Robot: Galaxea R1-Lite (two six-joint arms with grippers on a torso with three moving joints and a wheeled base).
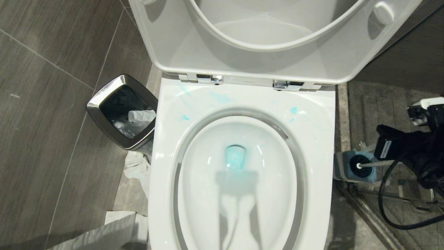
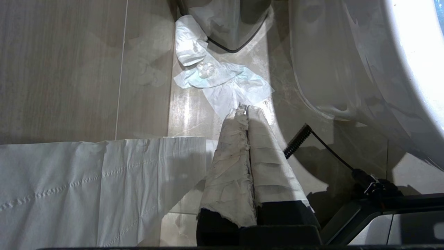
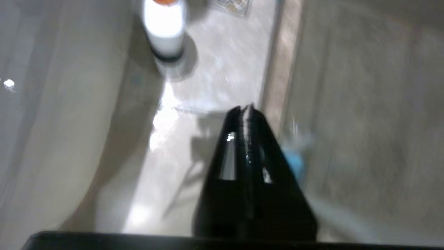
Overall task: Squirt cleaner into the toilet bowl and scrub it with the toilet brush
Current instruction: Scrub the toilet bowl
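Observation:
Cleaner is in the toilet bowl (image 1: pixel 235 158) and the brush handle (image 1: pixel 372 165) sticks up from its holder. My right gripper should keep pulling back until its fingers open toward the brush handle.
The white toilet bowl (image 1: pixel 322 139) stands with seat and lid raised. Pale blue cleaner smears (image 1: pixel 293 110) mark its rim, and blue-tinted water (image 1: pixel 236 158) sits at the drain. To the right of the bowl, the toilet brush (image 1: pixel 367 165) stands in its blue-and-grey holder (image 1: pixel 341 170) on the floor. My right arm (image 1: pixel 416 152) hangs just beyond the brush. In the right wrist view my right gripper (image 3: pixel 245 108) is shut with nothing in it, and the holder (image 3: pixel 295 163) is a blue blur beside it. My left gripper (image 2: pixel 245 109), cloth-wrapped, is shut and empty above the floor left of the bowl.
A chrome-rimmed black bin (image 1: pixel 121 111) stands left of the bowl, with crumpled tissue (image 1: pixel 137 168) and a paper strip (image 2: pixel 86 180) on the floor near it. A white bottle with an orange top (image 3: pixel 164 31) stands by the toilet's base. A black cable (image 1: pixel 385 194) loops beside the holder.

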